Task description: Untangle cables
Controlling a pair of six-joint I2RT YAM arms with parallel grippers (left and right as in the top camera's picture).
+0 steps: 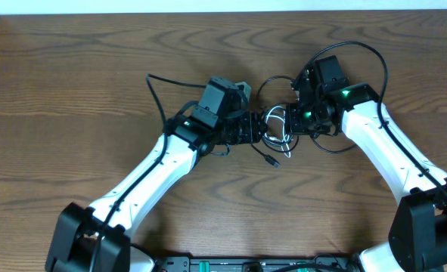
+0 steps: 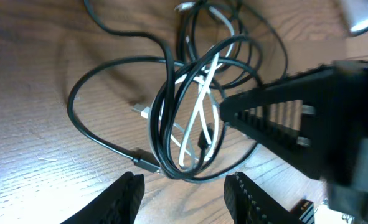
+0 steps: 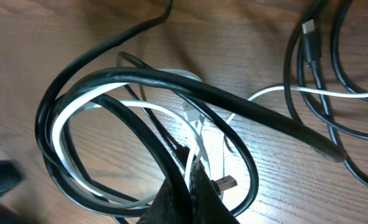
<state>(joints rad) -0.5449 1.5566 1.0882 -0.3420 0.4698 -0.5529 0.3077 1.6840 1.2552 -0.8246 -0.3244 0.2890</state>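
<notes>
My right gripper is holding the black cable, which loops (image 1: pixel 279 137) around the white cable, so my left gripper should pull the white cable away (image 1: pixel 276 112) while my right gripper moves back.
The cables lie as a small tangle (image 1: pixel 276 127) between my two grippers. In the left wrist view the black cable (image 2: pixel 169 68) loops several times around the white cable (image 2: pixel 200 101), and a black plug (image 2: pixel 147 163) lies at the lower left of the tangle. My left gripper (image 2: pixel 184 194) is open and empty just short of the tangle, also seen from overhead (image 1: pixel 250 128). My right gripper (image 3: pixel 191 190) is shut on a black cable (image 3: pixel 233 102), with a USB plug (image 3: pixel 225 183) beside the fingers. From overhead it (image 1: pixel 293 121) is at the tangle's right side.
A loose black plug end (image 1: pixel 271 160) trails toward the front of the wooden table (image 1: pixel 72 91). Thicker black arm cords arc behind each wrist (image 1: pixel 156 94) (image 1: pixel 374 57). The right gripper's dark finger (image 2: pixel 277 109) reaches into the left wrist view.
</notes>
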